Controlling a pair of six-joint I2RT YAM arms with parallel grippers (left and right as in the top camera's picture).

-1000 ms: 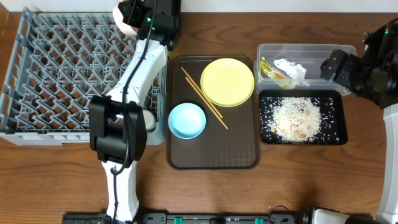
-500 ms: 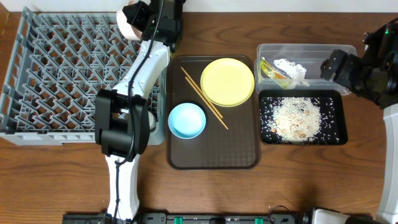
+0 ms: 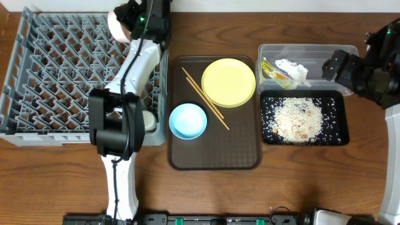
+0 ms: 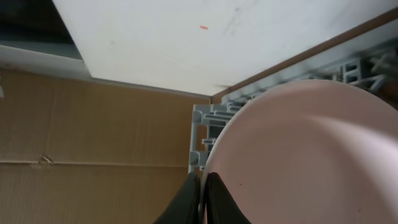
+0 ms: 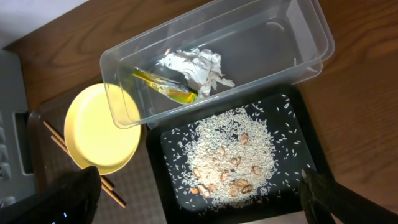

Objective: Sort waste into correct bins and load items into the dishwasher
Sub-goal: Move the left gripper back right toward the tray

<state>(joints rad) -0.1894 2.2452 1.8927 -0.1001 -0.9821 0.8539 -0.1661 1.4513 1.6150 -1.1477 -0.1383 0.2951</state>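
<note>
My left gripper should now seat the white-pinkish bowl point(image 3: 117, 29), which is tilted on edge over free pegs at the rack's far corner point(image 3: 101, 35), and let go of it there.
My left gripper point(image 3: 129, 19) is shut on the rim of the white-pinkish bowl point(image 3: 117, 25), held above the far right corner of the grey dishwasher rack point(image 3: 56, 75). In the left wrist view the two black fingertips point(image 4: 214, 198) pinch the bowl's point(image 4: 305, 155) edge. A small white cup point(image 3: 149, 119) sits at the rack's right side. The yellow plate point(image 3: 228, 82), light blue bowl point(image 3: 187, 120) and chopsticks point(image 3: 205, 98) lie on the brown tray point(image 3: 215, 156). My right gripper point(image 3: 333, 66) hangs open beside the bins, nothing between its fingers point(image 5: 78, 194).
The clear tub point(image 3: 325, 51) holds a green-and-orange wrapper point(image 5: 166, 88) and a crumpled tissue point(image 5: 196, 67). The black tray point(image 3: 337, 134) in front of it holds rice scraps point(image 5: 227, 149). My left arm point(image 3: 115, 131) stretches along the rack's right side.
My left gripper has carried the bowl a little to the left, over the rack's far edge. The right arm has not moved.
</note>
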